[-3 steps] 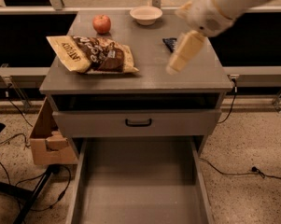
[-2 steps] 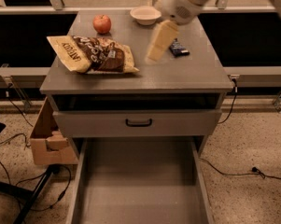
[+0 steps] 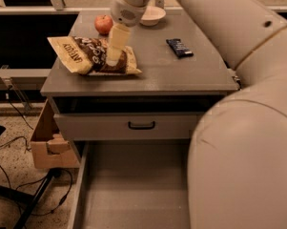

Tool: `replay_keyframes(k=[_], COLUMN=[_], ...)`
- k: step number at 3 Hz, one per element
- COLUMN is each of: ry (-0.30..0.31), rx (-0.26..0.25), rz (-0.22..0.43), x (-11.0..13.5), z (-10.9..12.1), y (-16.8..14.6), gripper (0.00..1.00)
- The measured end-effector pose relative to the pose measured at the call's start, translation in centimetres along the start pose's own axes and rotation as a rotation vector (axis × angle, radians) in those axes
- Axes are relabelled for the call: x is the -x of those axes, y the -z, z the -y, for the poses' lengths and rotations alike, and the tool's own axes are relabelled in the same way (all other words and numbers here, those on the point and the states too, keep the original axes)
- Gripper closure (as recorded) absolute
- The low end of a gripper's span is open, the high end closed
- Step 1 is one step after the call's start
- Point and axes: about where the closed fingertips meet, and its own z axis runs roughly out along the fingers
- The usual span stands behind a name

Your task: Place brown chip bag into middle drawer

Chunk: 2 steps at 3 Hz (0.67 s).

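The brown chip bag (image 3: 79,54) is lying flat with a creased middle (image 3: 99,58). That means the bag will scrunch up at my gripper when I lift it.
The brown chip bag (image 3: 83,56) lies flat on the left part of the grey cabinet top (image 3: 181,75), cream edges and dark brown centre. My gripper (image 3: 113,60) points down over the bag's middle right part, with its tip well above the bag's surface. The middle drawer (image 3: 133,190) stands pulled out below, at the bottom of the view, and its flat grey floor is bare. My arm covers the drawer's right side.
A red apple (image 3: 103,24) and a white bowl (image 3: 152,15) sit at the back of the top. A dark blue bar wrapper (image 3: 179,47) lies to the right. A grey drawer front with a black handle (image 3: 141,125) is above the open drawer. A cardboard box (image 3: 47,147) stands to the left.
My gripper has swung left across the cabinet top, from near the blue bar wrapper to above the chip bag. The bag, apple and bowl have not moved.
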Motion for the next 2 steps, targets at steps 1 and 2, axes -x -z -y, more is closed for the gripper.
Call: replay_keyframes(k=[1, 2], ry=[0.022, 0.021], rx=[0.037, 0.062], rz=[0.019, 0.017], x=[3.0, 4.6], z=[-0.1, -1.1], y=[-3.5, -6.2], gripper=[0.00, 0.14])
